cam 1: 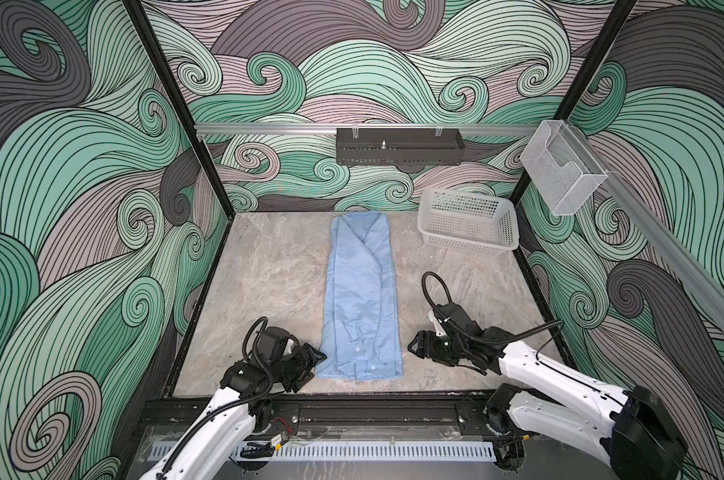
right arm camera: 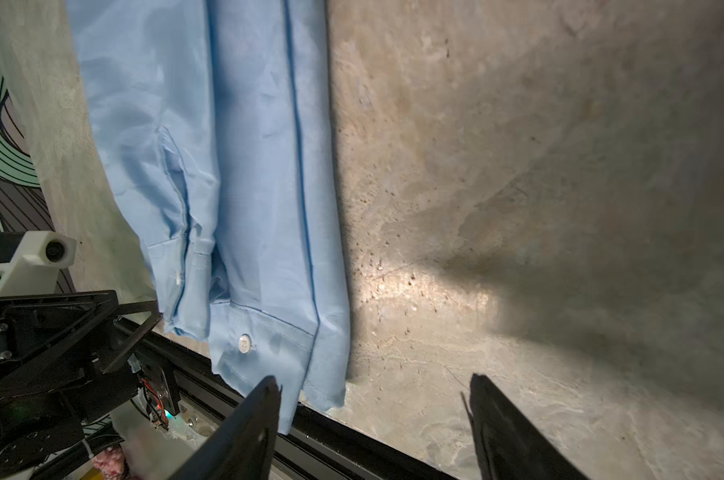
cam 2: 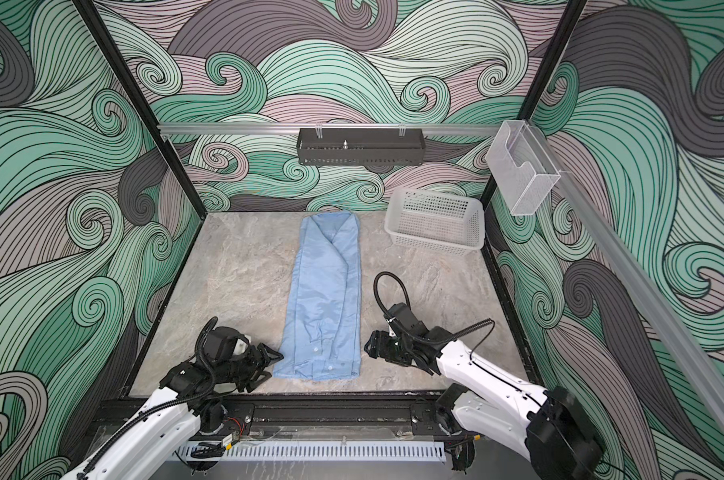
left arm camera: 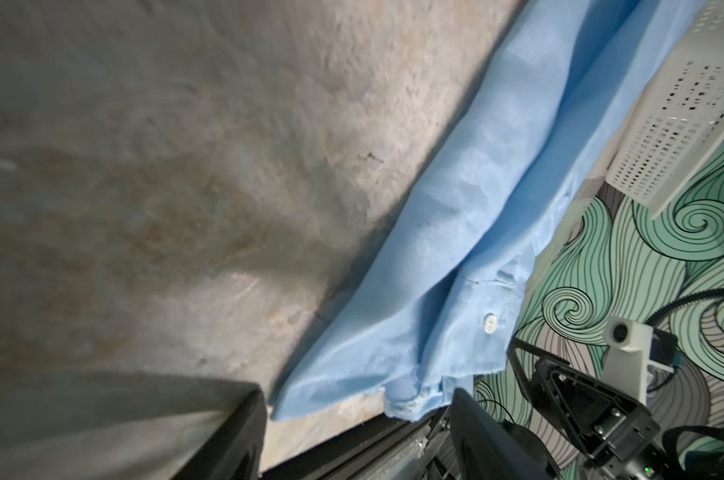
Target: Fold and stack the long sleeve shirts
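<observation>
The cuffs (cam 1: 358,349) are loose and wrinkled at the light blue shirt's near end (cam 1: 359,371). That end will therefore hang down between my grippers when I lift it.
One light blue long sleeve shirt (cam 1: 360,299) (cam 2: 323,299) lies folded into a long narrow strip down the middle of the table, collar at the far end, buttoned cuffs and hem at the near end. My left gripper (cam 1: 315,368) (cam 2: 271,365) sits low beside the shirt's near left corner, open and empty. In the left wrist view the shirt's hem (left arm camera: 414,332) lies just ahead of the spread fingers (left arm camera: 358,399). My right gripper (cam 1: 412,347) (cam 2: 368,347) is open beside the near right edge. In the right wrist view the cuff (right arm camera: 269,345) lies just off one fingertip of the gripper (right arm camera: 375,380).
A white perforated basket (cam 1: 468,220) (cam 2: 435,220) stands at the back right of the marble table (cam 1: 269,270). A black tray (cam 1: 397,145) hangs on the back rail and a clear holder (cam 1: 560,166) on the right rail. The black front frame edge (cam 1: 352,401) runs just in front of both grippers.
</observation>
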